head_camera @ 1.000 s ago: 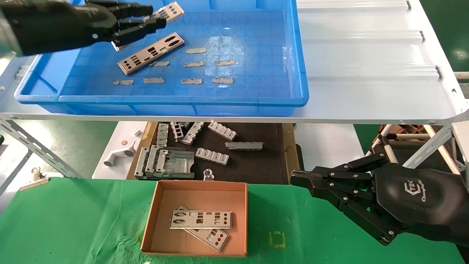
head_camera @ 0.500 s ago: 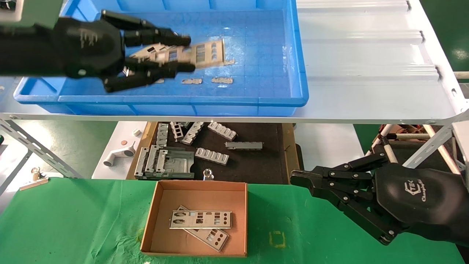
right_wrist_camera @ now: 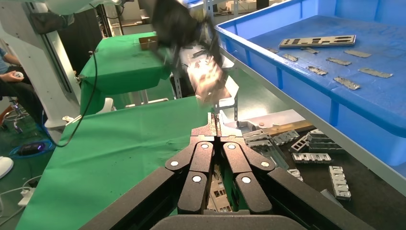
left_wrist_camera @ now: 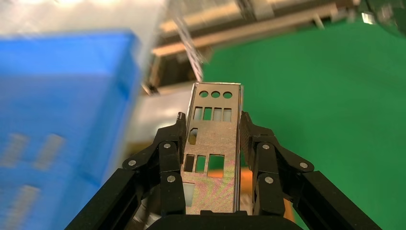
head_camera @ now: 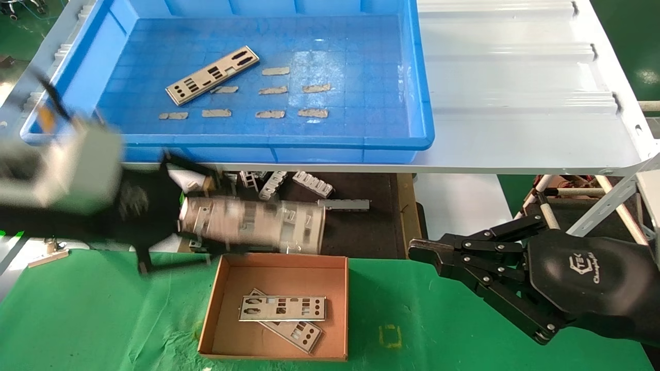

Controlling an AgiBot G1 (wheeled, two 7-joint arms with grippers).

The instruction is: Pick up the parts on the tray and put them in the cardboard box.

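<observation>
The silver part (head_camera: 254, 224) is almost parallel to the upper part in the box (head_camera: 282, 308), so my left gripper should go on lowering it until it reaches the upper part.
My left gripper (head_camera: 178, 221) is shut on a silver part (head_camera: 252, 225), a punched plate, and carries it in the air just behind the cardboard box (head_camera: 227, 304); the fingers (left_wrist_camera: 170, 143) press on the plate's (left_wrist_camera: 213, 143) long edges. Two parts (head_camera: 282, 308) lie crossed inside the box. One part (head_camera: 212, 75) lies on the floor of the blue tray (head_camera: 309, 139) on the upper shelf. My right gripper (head_camera: 415, 251) hangs shut and empty over the green table to the right of the box; its fingertips (right_wrist_camera: 216, 125) meet.
Grey ribbed brackets (head_camera: 299, 219) lie on a black mat (head_camera: 361, 232) behind the box, below the shelf. Several torn tape strips (head_camera: 273, 90) are stuck to the tray floor. A white shelf (head_camera: 515, 77) holds the tray. A green cloth (head_camera: 103, 309) covers the table.
My left gripper has left the tray with the part, dropping from above the tray floor to below the shelf, just behind the box. The right arm has not moved.
</observation>
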